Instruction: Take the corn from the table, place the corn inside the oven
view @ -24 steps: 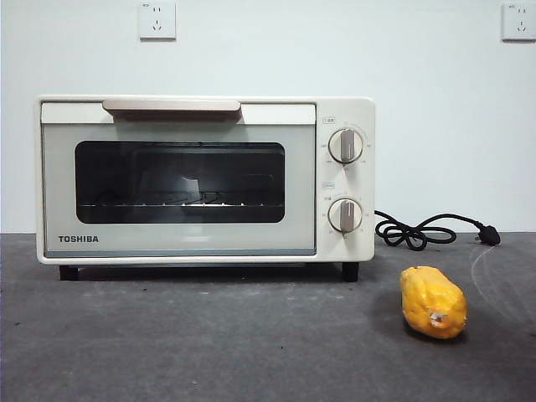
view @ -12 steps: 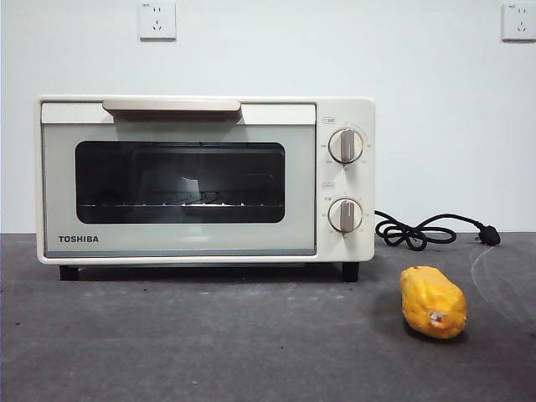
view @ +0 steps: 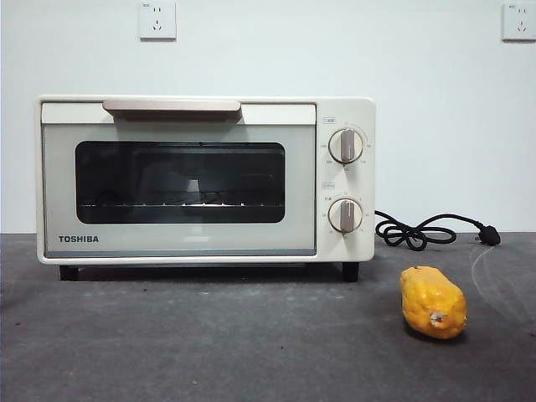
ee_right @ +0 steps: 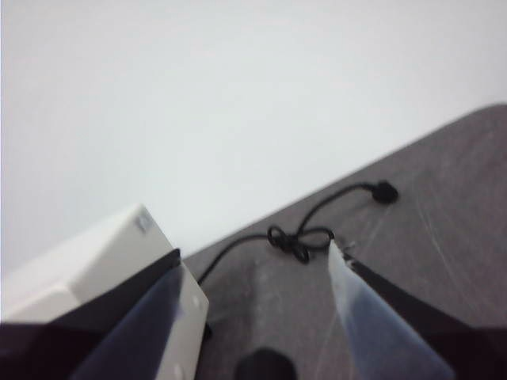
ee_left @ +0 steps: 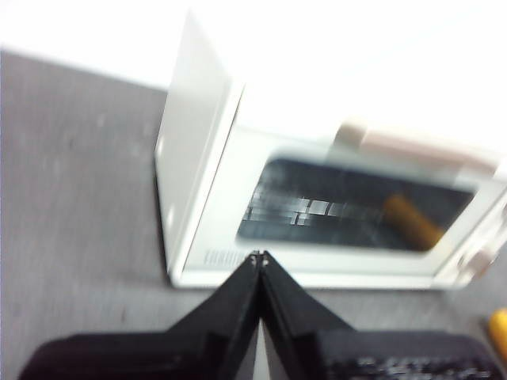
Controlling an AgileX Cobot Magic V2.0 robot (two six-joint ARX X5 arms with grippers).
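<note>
The beige handle [view: 172, 109] runs along the top edge of the oven's door [view: 180, 182], so when I open the door, it will swing forward and down until it lies level.
The corn [view: 432, 301] lies on the dark grey table [view: 209, 343], in front of and to the right of the oven [view: 193, 239], with its pale stub end toward the camera. The oven's door is closed under its beige handle [view: 172, 106]. Neither arm shows in the front view. My left gripper [ee_left: 259, 257] is shut and empty, hanging before the oven [ee_left: 198, 158], and a sliver of corn [ee_left: 499, 332] shows at the picture's edge. My right gripper [ee_right: 253, 252] is open and empty in front of the oven, out to its right. No corn shows in the right wrist view.
The oven's black cord [view: 414, 233] lies coiled on the table behind the corn, its plug [view: 490, 237] further right; the cord [ee_right: 301, 239] also shows between my right jaws. Two knobs [view: 346, 146] sit on the oven's right panel. A white wall stands behind.
Only the faint reflection in the oven's window has shifted a little. The corn and the oven stay where they were.
</note>
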